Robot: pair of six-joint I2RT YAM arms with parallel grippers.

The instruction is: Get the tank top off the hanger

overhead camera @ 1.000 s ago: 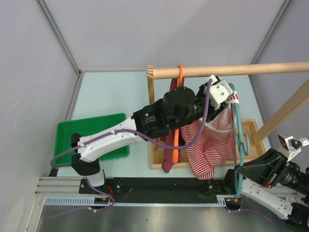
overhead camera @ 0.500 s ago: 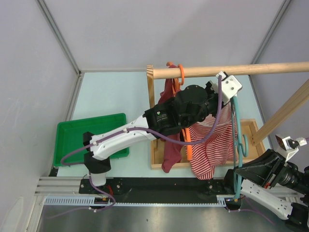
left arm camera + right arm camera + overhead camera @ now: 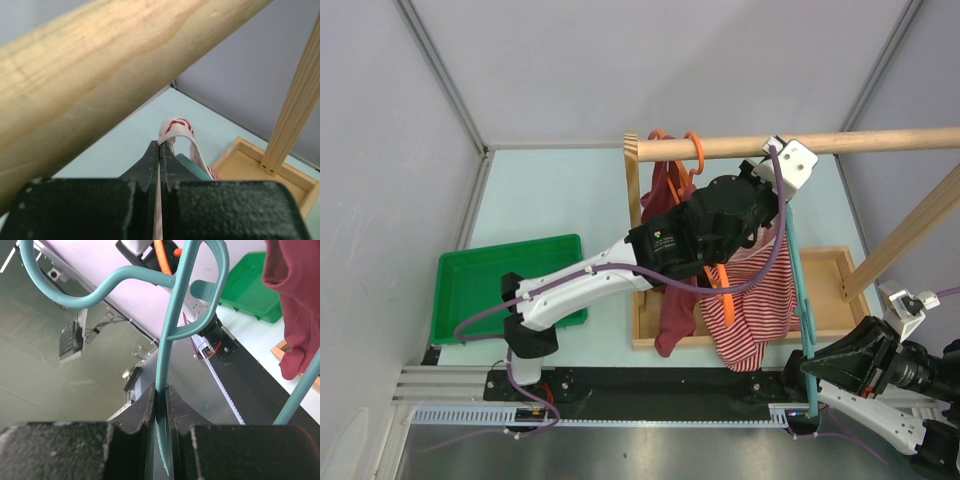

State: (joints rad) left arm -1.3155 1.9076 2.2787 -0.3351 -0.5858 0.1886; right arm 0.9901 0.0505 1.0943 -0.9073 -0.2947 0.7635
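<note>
My left gripper is holding the strap (image 3: 177, 127) close to the wooden rod, so it should back down while my right gripper pulls the teal hanger (image 3: 798, 270) clear of the tank top.
The red-and-white striped tank top (image 3: 760, 300) hangs below the wooden rod (image 3: 800, 146), draped on a teal hanger (image 3: 802, 300). My left gripper (image 3: 786, 190) is up by the rod and shut on the top's strap (image 3: 176, 128). In the left wrist view the strap loops out past the closed tips (image 3: 160, 148), with the teal hanger (image 3: 196, 168) just beneath. My right gripper (image 3: 812, 368) is low at the near right, shut on the hanger's lower end. In the right wrist view the teal hanger (image 3: 168, 350) runs up from between its jaws (image 3: 161, 390).
An orange hanger (image 3: 696, 150) on the rod carries a maroon garment (image 3: 670, 310) left of the tank top. The wooden rack base (image 3: 825, 300) lies under both. A green tray (image 3: 480, 285) sits at the left. A slanted wooden brace (image 3: 910, 230) stands at the right.
My left gripper has risen toward the rod and closed on the strap. The teal hanger has swung straighter and its hook has gone out of sight in the top view. The orange hanger's lower end swung rightward.
</note>
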